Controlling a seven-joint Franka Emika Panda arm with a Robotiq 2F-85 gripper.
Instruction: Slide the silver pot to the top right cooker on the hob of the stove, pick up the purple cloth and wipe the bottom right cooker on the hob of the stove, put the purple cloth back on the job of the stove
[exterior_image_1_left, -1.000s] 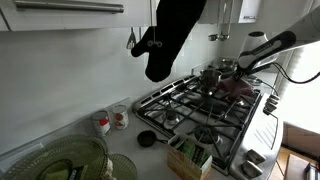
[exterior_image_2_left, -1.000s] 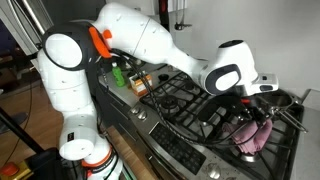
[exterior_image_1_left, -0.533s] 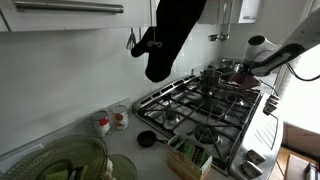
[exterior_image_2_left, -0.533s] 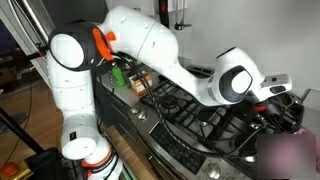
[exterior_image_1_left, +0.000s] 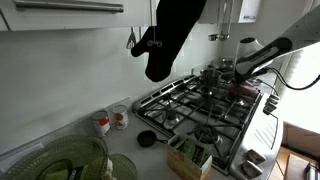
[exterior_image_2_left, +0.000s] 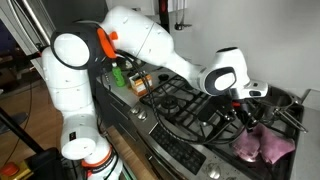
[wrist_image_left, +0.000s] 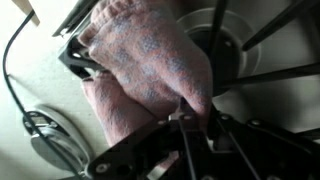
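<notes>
The purple cloth sticks out past the grate's outer edge (exterior_image_2_left: 287, 144), so next my gripper pulls it back over the cooker toward the hob's middle (exterior_image_2_left: 203, 114).
The purple cloth (exterior_image_2_left: 263, 146) lies crumpled on the grates of the stove's front right burner; it also shows in an exterior view (exterior_image_1_left: 243, 89) and fills the upper middle of the wrist view (wrist_image_left: 150, 55). My gripper (exterior_image_2_left: 243, 116) sits at the cloth's far edge, low over the hob, with its fingers closed on a fold of the cloth (wrist_image_left: 190, 118). The silver pot (exterior_image_1_left: 222, 68) stands on the back right burner, just behind the gripper (exterior_image_1_left: 241, 80).
A dark oven mitt (exterior_image_1_left: 170, 35) hangs over the counter. Jars (exterior_image_1_left: 103, 124), a small black pan (exterior_image_1_left: 147, 139), a box of items (exterior_image_1_left: 188, 153) and a glass bowl (exterior_image_1_left: 70, 160) stand beside the stove. A green bottle (exterior_image_2_left: 117, 72) stands behind the arm.
The gripper swung the cloth out to the right over the burner and back. The cloth, which hung bunched from the fingers, now lies crumpled on the grates, still held in the fingers.
</notes>
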